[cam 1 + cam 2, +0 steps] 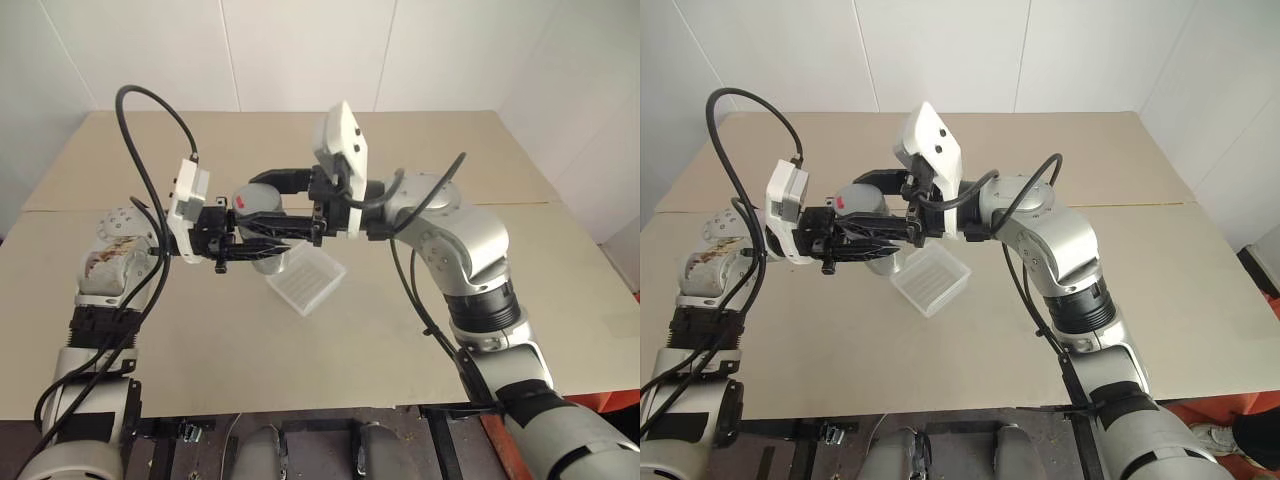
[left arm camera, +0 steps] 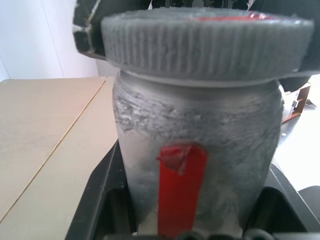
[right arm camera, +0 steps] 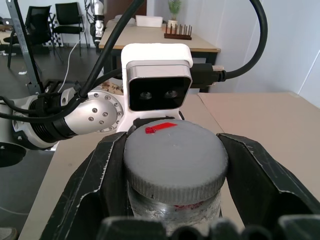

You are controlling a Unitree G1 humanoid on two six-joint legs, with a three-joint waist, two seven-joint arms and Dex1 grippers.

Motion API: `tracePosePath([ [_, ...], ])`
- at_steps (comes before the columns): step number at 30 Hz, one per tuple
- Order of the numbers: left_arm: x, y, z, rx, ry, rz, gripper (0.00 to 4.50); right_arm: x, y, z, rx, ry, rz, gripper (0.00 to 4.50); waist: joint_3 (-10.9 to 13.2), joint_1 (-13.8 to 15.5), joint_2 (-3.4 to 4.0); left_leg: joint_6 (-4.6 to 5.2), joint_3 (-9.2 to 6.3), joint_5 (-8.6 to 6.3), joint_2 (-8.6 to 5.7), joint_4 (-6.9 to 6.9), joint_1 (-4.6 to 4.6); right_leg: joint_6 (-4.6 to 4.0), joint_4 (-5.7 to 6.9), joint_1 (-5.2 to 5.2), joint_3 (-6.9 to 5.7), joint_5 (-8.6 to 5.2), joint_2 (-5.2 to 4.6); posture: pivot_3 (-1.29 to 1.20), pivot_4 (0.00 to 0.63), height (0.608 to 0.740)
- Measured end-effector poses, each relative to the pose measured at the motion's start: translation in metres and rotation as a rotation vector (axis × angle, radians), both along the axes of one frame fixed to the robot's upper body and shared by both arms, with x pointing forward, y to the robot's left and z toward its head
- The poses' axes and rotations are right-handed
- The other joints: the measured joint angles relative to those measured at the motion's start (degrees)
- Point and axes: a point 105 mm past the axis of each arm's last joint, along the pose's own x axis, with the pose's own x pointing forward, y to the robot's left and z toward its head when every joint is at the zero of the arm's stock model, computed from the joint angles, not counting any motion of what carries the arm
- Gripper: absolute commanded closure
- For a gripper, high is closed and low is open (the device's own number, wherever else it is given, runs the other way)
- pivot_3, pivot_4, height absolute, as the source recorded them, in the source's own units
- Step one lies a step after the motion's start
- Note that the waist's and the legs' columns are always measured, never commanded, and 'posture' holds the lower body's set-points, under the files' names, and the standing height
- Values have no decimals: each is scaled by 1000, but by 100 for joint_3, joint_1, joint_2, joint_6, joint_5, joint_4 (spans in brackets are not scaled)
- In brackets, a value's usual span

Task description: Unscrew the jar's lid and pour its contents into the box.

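Note:
My right gripper is lifting the lid, as the lid's red mark is away from the jar's red strip, and should keep lifting it clear and let it go beside the box.
I hold the jar upright above the table, with my left gripper shut on its body from the left. A red strip runs down its frosted side, and I cannot make out the contents through the wall. The grey ribbed lid, with a small red mark on top, sits on the jar. My right gripper comes in from the right and is shut on the lid, one black finger on each side. The translucent white box lies on the table just below and right of the jar.
The tan table has a seam running across it behind the arms. Black cables loop up from both wrists, each on its own side. The left wrist's white camera sits right behind the lid.

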Motion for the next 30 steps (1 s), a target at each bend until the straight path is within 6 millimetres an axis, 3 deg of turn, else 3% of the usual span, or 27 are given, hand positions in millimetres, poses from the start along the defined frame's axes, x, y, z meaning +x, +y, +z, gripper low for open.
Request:
tracePosePath([
  [3, -1, 1, -1, 3, -3, 5, 2537, 2, -3, 10, 52, 60, -2, 1735, 0, -1, 1, -1, 1, 1, 0, -1, 0, 0, 0, 0, 0, 0, -1, 0, 150, 740],
  [7, -3, 4, -19, 27, 50, 13, 2537, 9, -28, 41, 167, 95, -58, 1735, 0, 18, 0, 0, -1, 0, 1, -1, 0, 0, -2, 3, -4, 0, -1, 0, 150, 740],
  [11, -2, 5, -18, 29, 44, 26, 2537, 18, -50, 31, 143, 89, -171, 1735, 0, 26, 0, 2, -1, -1, 0, 0, 0, 0, -3, 5, -4, 0, -3, 0, 150, 740],
  [15, 1, 12, -17, 8, 40, 90, 2537, 43, -93, -18, 37, 65, -439, 1735, 0, 18, 0, 4, 2, -2, -5, -1, 0, 1, -5, 3, 2, 0, -6, 0, 150, 740],
  [17, 2, 17, -19, -7, 38, 137, 2537, 48, -121, -59, -56, 80, -575, 1735, 0, 20, 0, 3, -1, -2, -4, -2, 0, 4, -8, 4, 0, -2, -5, 0, 150, 740],
  [20, 3, 26, -21, -24, 38, 213, 2537, 43, -155, -124, -166, 178, -719, 1735, 0, 14, -1, 3, 2, -2, -5, -2, -1, 5, -13, 1, 4, -3, -6, 0, 150, 740],
  [22, 4, 29, -22, -27, 33, 250, 2537, 36, -166, -154, -201, 242, -777, 1735, 0, -22, -1, 1, 4, -1, -4, -2, 5, 5, -22, -1, 10, -3, -5, 0, 150, 740],
  [24, 4, 28, -21, -26, 19, 268, 2537, 33, -168, -169, -237, 246, -807, 1735, 1, -46, -1, -1, 3, 0, -4, -2, 12, 4, -14, -1, 15, -2, -4, 0, 150, 740],
  [25, 4, 28, -20, -27, 8, 278, 2537, 34, -168, -174, -256, 232, -819, 1022, 0, -52, -1, -2, 2, 1, -4, -1, 21, 3, -13, 5, 16, -2, -3, 0, 150, 740],
  [28, 6, 29, -21, -17, -12, 314, 2537, 38, -173, -186, -301, 225, -854, 175, 0, -26, -1, -5, 1, 3, -5, -1, 36, 2, -8, 16, 17, -2, -3, 0, 150, 740],
  [30, 9, 31, -21, -8, -30, 347, 2537, 38, -174, -189, -318, 230, -852, 29, 1, -9, -1, -5, 0, 3, -5, -1, 34, 2, -9, 15, 17, -2, -3, 0, 150, 740],
])
